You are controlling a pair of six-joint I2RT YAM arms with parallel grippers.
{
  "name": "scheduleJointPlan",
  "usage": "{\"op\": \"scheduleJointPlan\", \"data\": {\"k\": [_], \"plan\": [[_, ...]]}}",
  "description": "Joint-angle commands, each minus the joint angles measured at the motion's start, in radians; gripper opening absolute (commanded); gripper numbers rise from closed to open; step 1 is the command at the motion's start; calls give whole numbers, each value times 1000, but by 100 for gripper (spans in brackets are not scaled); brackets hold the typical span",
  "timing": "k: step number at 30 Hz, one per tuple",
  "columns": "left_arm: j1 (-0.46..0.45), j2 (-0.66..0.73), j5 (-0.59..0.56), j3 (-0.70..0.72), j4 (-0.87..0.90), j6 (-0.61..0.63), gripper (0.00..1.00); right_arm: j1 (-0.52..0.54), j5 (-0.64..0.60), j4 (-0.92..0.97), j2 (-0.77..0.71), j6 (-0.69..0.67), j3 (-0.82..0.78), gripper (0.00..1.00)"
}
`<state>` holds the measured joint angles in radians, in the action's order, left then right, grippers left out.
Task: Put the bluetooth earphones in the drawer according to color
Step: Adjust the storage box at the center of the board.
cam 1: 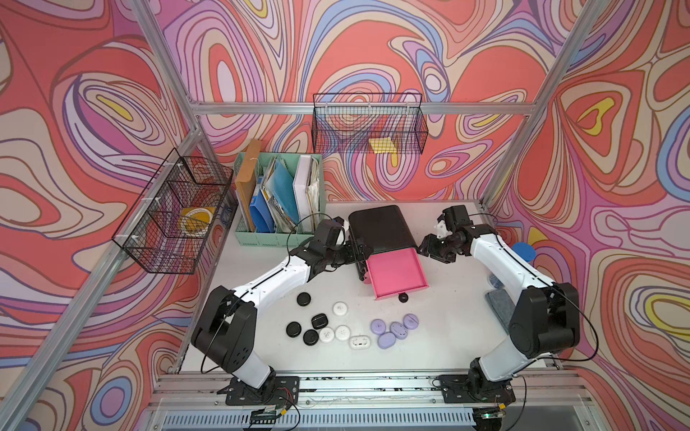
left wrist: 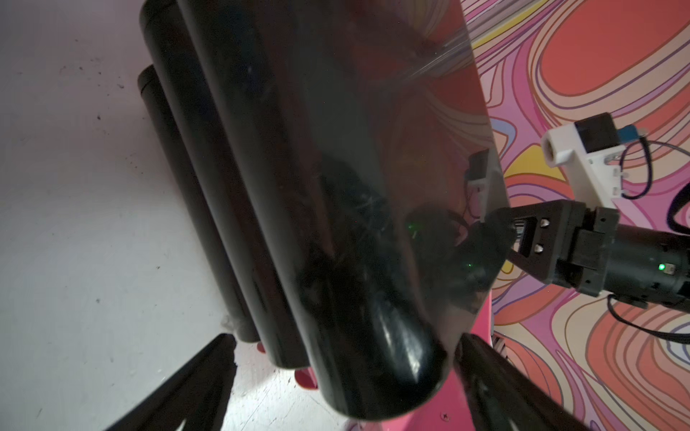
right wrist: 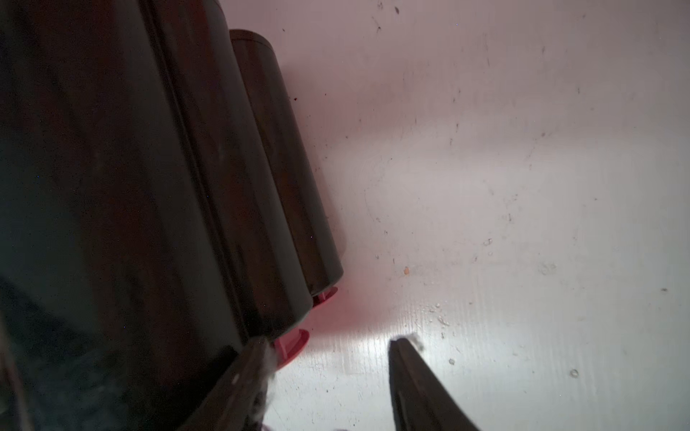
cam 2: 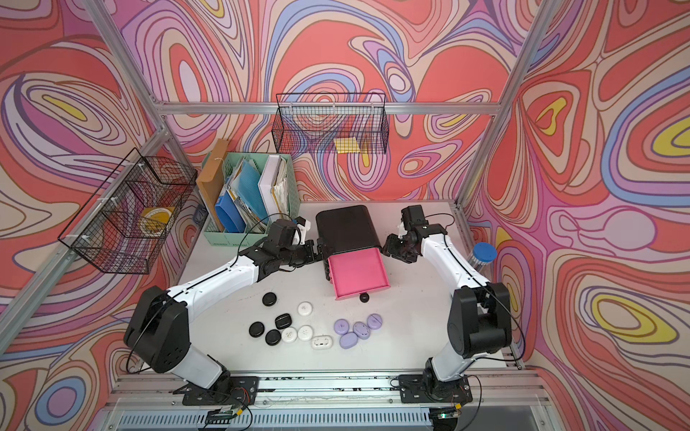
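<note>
I should turn the drawer cabinet (cam 1: 383, 229) straight because it stands crooked to my grippers, and then move back before my right gripper picks up a purple earphone case (cam 1: 410, 321).
The drawer cabinet (cam 1: 381, 225) (cam 2: 345, 227) is glossy black, and its top pink drawer (cam 1: 395, 272) (cam 2: 358, 272) is pulled out and empty. On the table in front lie several black earphone cases (cam 1: 303, 299), several white ones (cam 1: 340, 308) and several purple ones (cam 1: 398, 330). My left gripper (cam 1: 357, 253) (left wrist: 343, 343) is open, its fingers straddling the cabinet's left front edge. My right gripper (cam 1: 423, 248) (right wrist: 328, 350) is open beside the cabinet's right wall; one finger (right wrist: 246, 373) lies against that wall, and nothing is between the fingers.
A mint-green file organizer (cam 1: 278, 201) stands behind the left arm. Wire baskets hang on the left frame (cam 1: 175, 220) and the back wall (cam 1: 367, 127). A blue-lidded jar (cam 1: 522, 252) and a grey pad (cam 1: 498, 306) sit at the table's right edge.
</note>
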<state>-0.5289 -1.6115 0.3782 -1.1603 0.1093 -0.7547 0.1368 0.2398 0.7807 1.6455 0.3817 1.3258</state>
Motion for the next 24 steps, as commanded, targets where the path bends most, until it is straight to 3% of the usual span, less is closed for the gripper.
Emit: {"op": "scheduleJointPlan", "data": {"k": [1, 14, 19, 24], "plan": [[1, -49, 0, -68, -20, -5, 96, 3, 60, -33, 45, -18, 70, 53], [35, -253, -47, -337, 39, 30, 95, 2, 87, -51, 206, -20, 241, 52], [67, -185, -64, -271, 37, 26, 96, -3, -55, -3, 146, -33, 210, 52], [91, -38, -110, -155, 70, 59, 99, -2, -84, -27, -35, -18, 9, 54]]}}
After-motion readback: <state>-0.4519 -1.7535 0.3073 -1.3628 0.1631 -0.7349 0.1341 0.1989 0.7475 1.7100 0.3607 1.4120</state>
